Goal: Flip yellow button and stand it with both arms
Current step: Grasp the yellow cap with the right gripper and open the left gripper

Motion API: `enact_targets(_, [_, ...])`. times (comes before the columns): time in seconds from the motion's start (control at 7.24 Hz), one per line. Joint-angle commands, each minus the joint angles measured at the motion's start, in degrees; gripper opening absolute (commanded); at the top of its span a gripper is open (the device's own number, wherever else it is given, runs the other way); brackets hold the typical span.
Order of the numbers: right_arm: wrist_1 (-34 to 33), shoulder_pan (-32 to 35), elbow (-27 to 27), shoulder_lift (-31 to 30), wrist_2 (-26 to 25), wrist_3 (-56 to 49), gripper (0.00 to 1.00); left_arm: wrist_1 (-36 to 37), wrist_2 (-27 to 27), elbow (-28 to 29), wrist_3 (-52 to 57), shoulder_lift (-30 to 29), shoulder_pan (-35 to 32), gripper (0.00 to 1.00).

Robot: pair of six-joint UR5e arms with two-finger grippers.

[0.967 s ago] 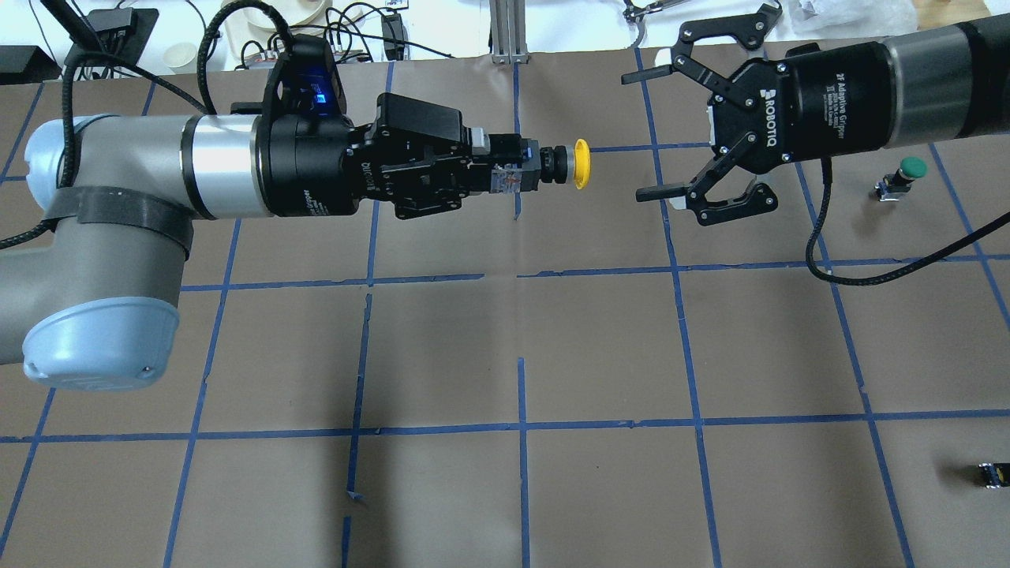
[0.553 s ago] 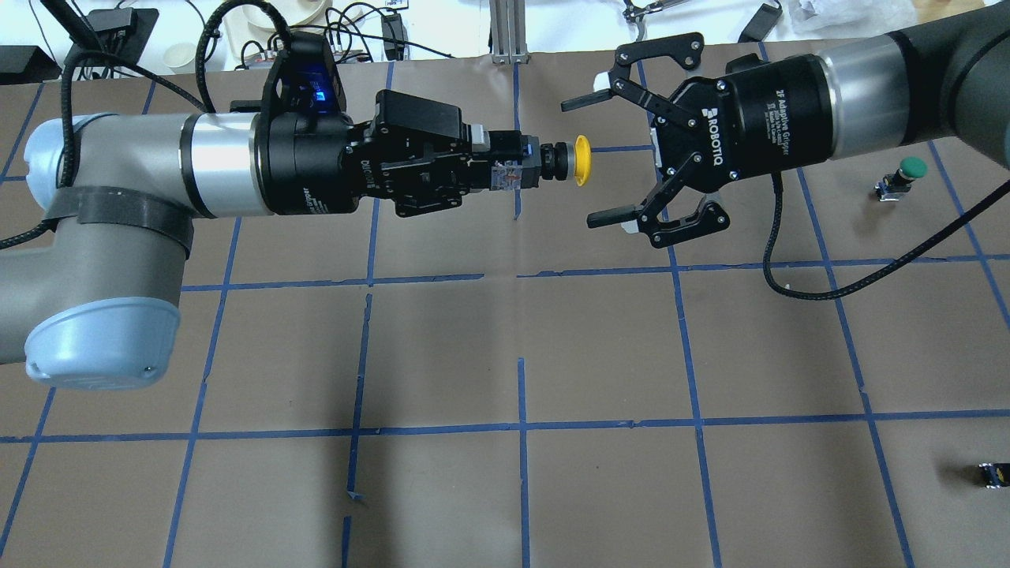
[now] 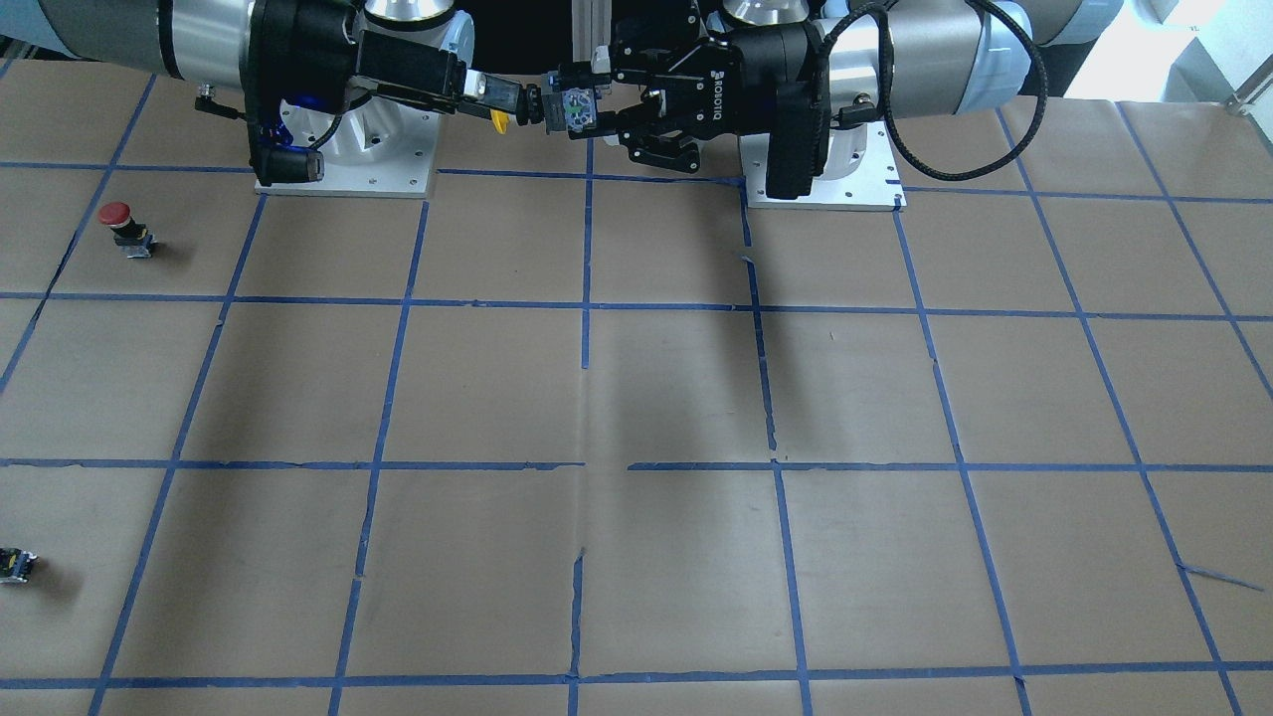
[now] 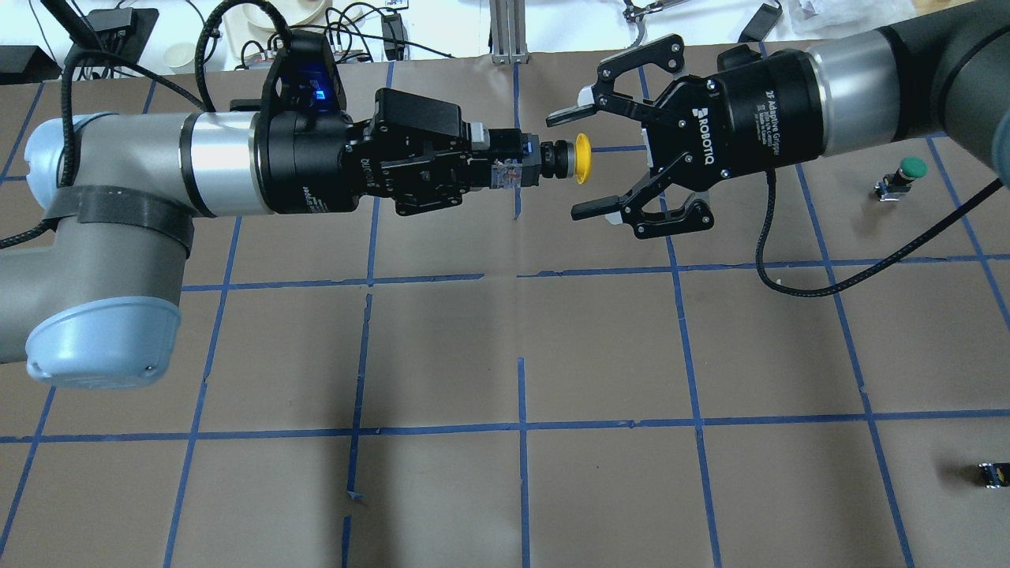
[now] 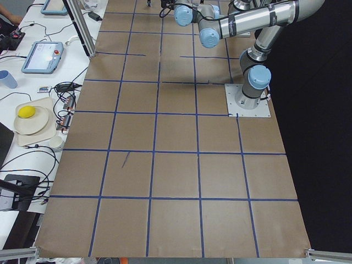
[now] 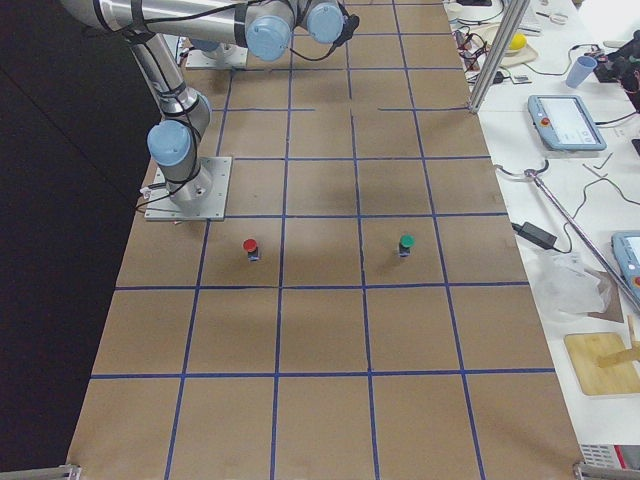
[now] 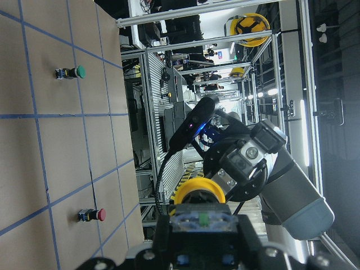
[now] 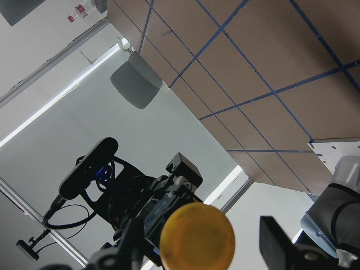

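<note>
The yellow button's cap [image 3: 498, 120] points straight at my right gripper, so I expect the yellow button to stand on its body, cap up, when I lower it.
The yellow button [image 4: 582, 158] is held level in the air, its cap pointing away from my left gripper [image 4: 509, 166], which is shut on its black body. My right gripper [image 4: 574, 164] is open. One of its fingers is beyond the cap and the other on the near side, and neither touches it. In the front view the cap [image 3: 500, 121] shows between the two grippers. The left wrist view shows the cap [image 7: 201, 189] above the clamped body. The right wrist view faces the cap [image 8: 197, 236] head on, between open fingers [image 8: 281, 243].
A green-capped button [image 4: 903, 175] stands at the right of the brown table, and a small black part [image 4: 990, 473] lies near the right edge. A red-capped button [image 3: 124, 227] stands on the table in the front view. Cables and clutter line the table's top edge in the overhead view.
My right gripper has moved left toward the button, still open, so its fingers now stand either side of the yellow cap. My left arm has not moved.
</note>
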Motion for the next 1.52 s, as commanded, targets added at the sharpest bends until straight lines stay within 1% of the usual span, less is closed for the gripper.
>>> enact_targets(0.0, [-0.03, 0.03, -0.36, 0.05, -0.41, -0.08, 0.21, 0.01, 0.09, -0.03, -0.09, 0.00, 0.00, 0.11])
enact_targets(0.14, [-0.03, 0.03, -0.36, -0.04, -0.41, -0.08, 0.21, 0.10, 0.35, 0.06, -0.52, 0.00, 0.00, 0.32])
enact_targets(0.28, [-0.03, 0.03, -0.54, -0.04, -0.50, -0.08, 0.21, 0.19, 0.70, 0.06, -3.31, 0.00, 0.00, 0.76])
enact_targets(0.41, [-0.11, -0.05, -0.54, 0.05, -0.50, -0.17, 0.21, 0.45, 0.79, -0.03, -3.77, 0.00, 0.00, 0.87])
enact_targets(0.55, [-0.03, -0.31, -0.80, 0.14, -0.50, -0.17, 0.21, 0.45, 0.79, 0.06, -3.78, 0.00, 0.00, 0.89])
enact_targets(0.69, [-0.11, -0.66, -1.93, 0.31, -3.02, -0.52, 0.21, 0.45, 0.79, 0.06, -3.78, 0.00, 0.00, 0.89])
enact_targets(0.83, [-0.72, -1.63, -4.12, 0.40, -6.87, -0.87, 0.21, 0.45, 1.14, 0.15, -3.43, 0.08, 0.26, 0.89])
enact_targets(0.97, [-5.78, -4.94, -4.84, 0.40, -11.79, -0.96, 0.21, 0.45, 1.66, 0.15, -3.25, 0.26, 0.53, 0.89])
enact_targets(1.11, [-9.05, -7.06, -5.02, 0.40, -18.97, -2.88, 0.21, 0.45, 6.80, 0.23, -2.99, 0.17, 2.01, 0.89])
enact_targets(1.24, [-11.17, -7.69, -4.93, 0.49, -27.74, -7.94, 0.20, 1.32, 10.94, 0.15, -3.08, -0.17, 3.59, 0.88])
enact_targets(1.38, [-13.19, -8.48, -4.67, 0.66, -37.31, -17.74, 0.19, 1.33, 14.03, 0.15, -2.99, -0.27, 4.04, 0.88])
